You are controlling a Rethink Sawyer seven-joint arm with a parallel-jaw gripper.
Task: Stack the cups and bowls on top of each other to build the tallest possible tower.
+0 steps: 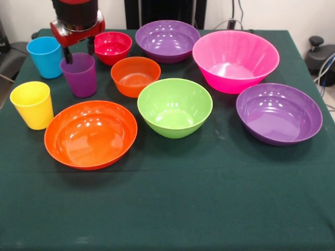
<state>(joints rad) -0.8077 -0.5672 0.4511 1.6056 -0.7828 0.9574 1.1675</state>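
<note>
The small orange bowl point(135, 77) should tip up when I lower the purple cup next to the pink bowl, because the gap point(180, 70) between the bowls is narrow.
My gripper point(78, 50) hangs at the far left, just above the rim of the purple cup point(79, 77). Its two dark fingers point(67, 54) are apart and hold nothing, so it is open. The blue cup point(46, 57) stands left of it and the yellow cup point(33, 105) nearer the front. The small red bowl point(112, 47) and small orange bowl point(135, 76) sit right of the purple cup. The green bowl point(175, 107), wide orange bowl point(90, 135), pink bowl point(235, 60) and two purple bowls point(167, 41) point(278, 113) each stand alone, upright. No tower stands.
A dark green cloth point(172, 198) covers the table, with its near edge below the bowls. Dark equipment point(320, 55) and cables sit off the right edge of the table.
</note>
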